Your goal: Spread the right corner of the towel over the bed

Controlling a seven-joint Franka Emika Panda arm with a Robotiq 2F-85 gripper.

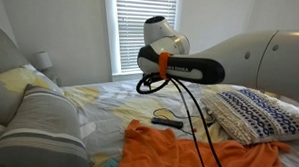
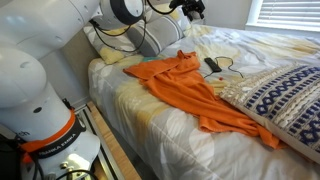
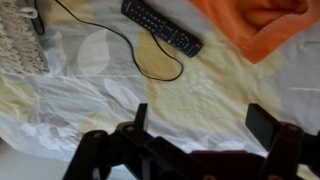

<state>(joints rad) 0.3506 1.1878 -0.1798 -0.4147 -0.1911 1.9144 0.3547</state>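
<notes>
The robot's gripper hangs over the bed cover point(image 3: 205, 112) past the orange towel, so it should come back and line its open fingers up with the towel's near corner point(image 3: 256, 46).
The orange towel point(image 1: 177, 150) lies rumpled on the bed point(image 1: 109, 97) and stretches across the near side in an exterior view point(image 2: 185, 95). In the wrist view a corner of the towel point(image 3: 255, 25) shows at the top right. My gripper point(image 3: 200, 120) is open and empty. It hangs above bare bed cover point(image 3: 100, 90), apart from the towel. In an exterior view the gripper point(image 2: 190, 8) is high above the bed's far side.
A black remote point(image 3: 160, 27) with a looping black cable lies on the cover beside the towel point(image 2: 212, 66). A knitted cream-and-navy cushion point(image 1: 254, 112) rests against the towel's edge point(image 2: 280, 95). Grey striped pillows point(image 1: 38, 120) sit at the headboard.
</notes>
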